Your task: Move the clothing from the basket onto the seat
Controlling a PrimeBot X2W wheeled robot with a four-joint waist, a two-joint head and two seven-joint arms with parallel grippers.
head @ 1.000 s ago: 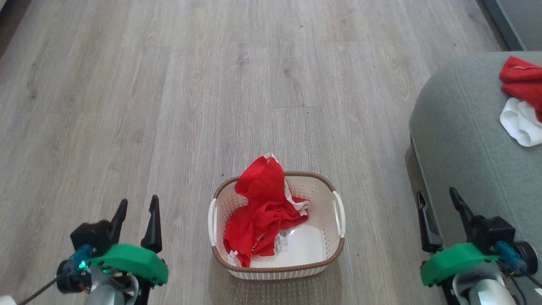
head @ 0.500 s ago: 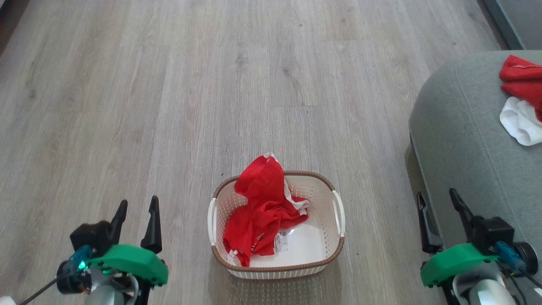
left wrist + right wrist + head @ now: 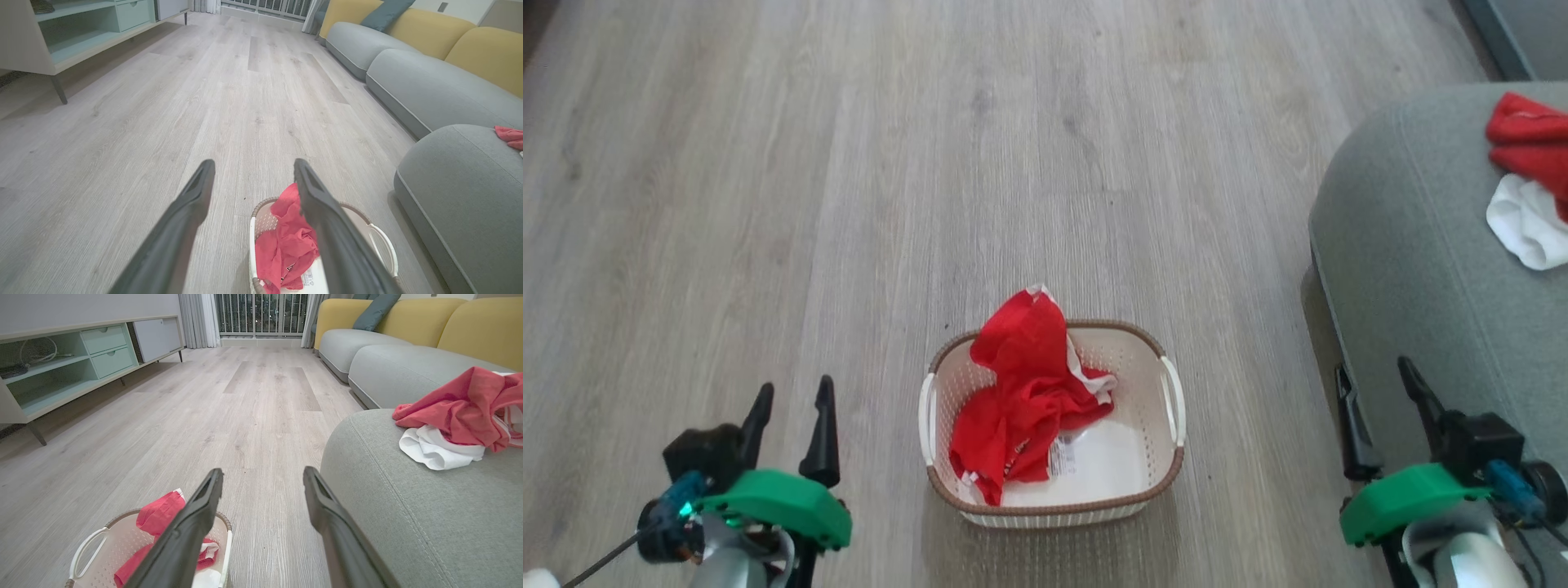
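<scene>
The clothing's raised fold [image 3: 1023, 331] goes into the heap unbroken. The red clothing [image 3: 1024, 413] will therefore come out in one piece and leave the basket empty when I lift it.
A cream-white basket [image 3: 1168, 457] with a brown rim stands on the wood floor before me. Red clothing [image 3: 1017, 400] with white trim is heaped in its left half, one fold rising over the far rim. The basket [image 3: 382, 241] and its clothing [image 3: 290, 249] lie behind my left fingers; both, the basket [image 3: 98, 547] and clothing [image 3: 159, 512], also appear in the right wrist view. On the grey-green seat [image 3: 1413, 245] at right lies more red and white clothing [image 3: 1531, 175], the same clothing [image 3: 461, 412] seen on the seat [image 3: 408, 506]. My left gripper [image 3: 792, 392] and right gripper [image 3: 1374, 367] both stand open and empty, either side of the basket.
A long grey sofa with yellow back cushions [image 3: 425, 49] runs along the right beyond the seat. A low pale-green cabinet on legs [image 3: 61, 36] stands far left. Bare wood floor [image 3: 931, 163] stretches ahead of the basket.
The head view has tilted slightly, so basket and seat sit a little higher in the picture. Neither gripper has opened, shut or taken hold of anything.
</scene>
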